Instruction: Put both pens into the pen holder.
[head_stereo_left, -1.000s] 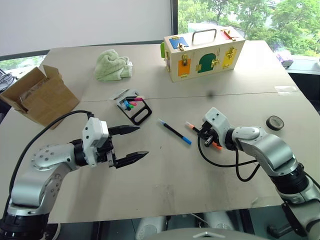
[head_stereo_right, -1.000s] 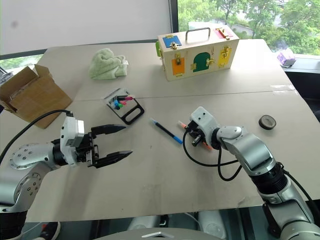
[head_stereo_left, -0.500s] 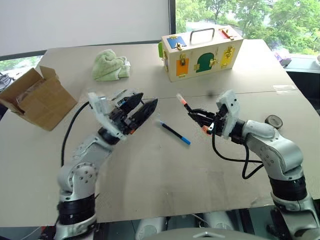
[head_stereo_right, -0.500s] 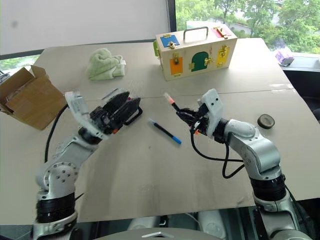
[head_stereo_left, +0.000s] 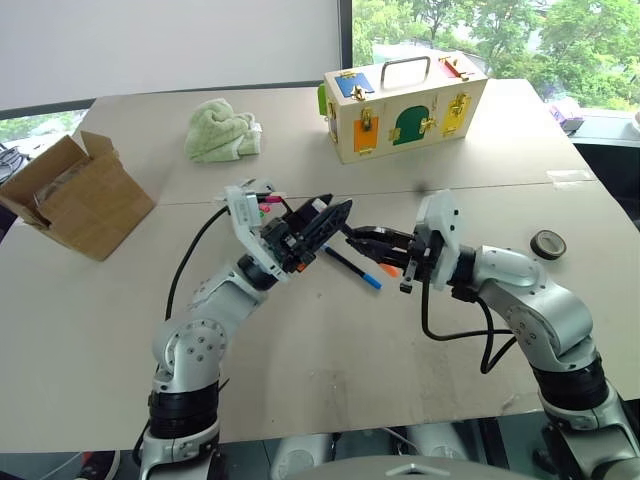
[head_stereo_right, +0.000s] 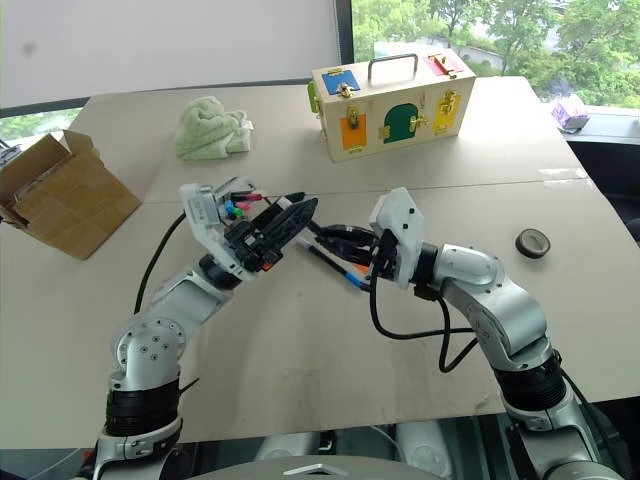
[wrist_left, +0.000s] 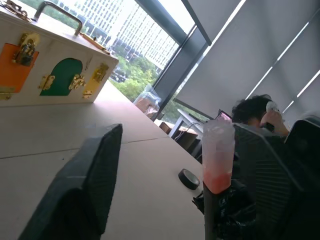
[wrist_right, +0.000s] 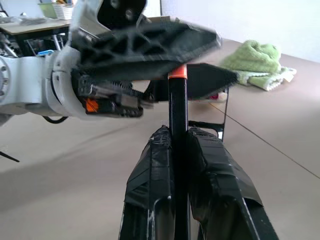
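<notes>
The robot's right gripper holds the orange-ended pen and the pen holder (head_stereo_right: 238, 207) is behind the left gripper, so next the left gripper takes the pen by its pale orange end (wrist_right: 178, 72) first.
The orange-ended pen (wrist_right: 178, 100) is held steeply tilted above the table, with my right gripper (head_stereo_left: 354, 235) shut on its black barrel. My left gripper (head_stereo_left: 338, 215) faces it with its fingers open, one on each side of the pen's pale orange end (wrist_left: 217, 160). A gap shows between that end and the wide finger (wrist_left: 85, 190). The blue-tipped pen (head_stereo_left: 352, 267) lies on the table just below both grippers. The pen holder (head_stereo_right: 222, 192), with coloured markers in it, lies behind my left gripper and is mostly hidden by it.
A pale wooden box with coloured doors (head_stereo_left: 405, 105) stands at the back. A green cloth (head_stereo_left: 224, 132) lies to its left. A cardboard box (head_stereo_left: 75, 195) sits at the left edge, and a black tape roll (head_stereo_left: 548, 243) at the right. A person (wrist_left: 260, 112) sits beyond the table.
My right gripper lifted the orange-ended pen off the table and swung it left, with its end pointing up. My left gripper rose, moved right to meet it, and its fingers narrowed around the pen's end.
</notes>
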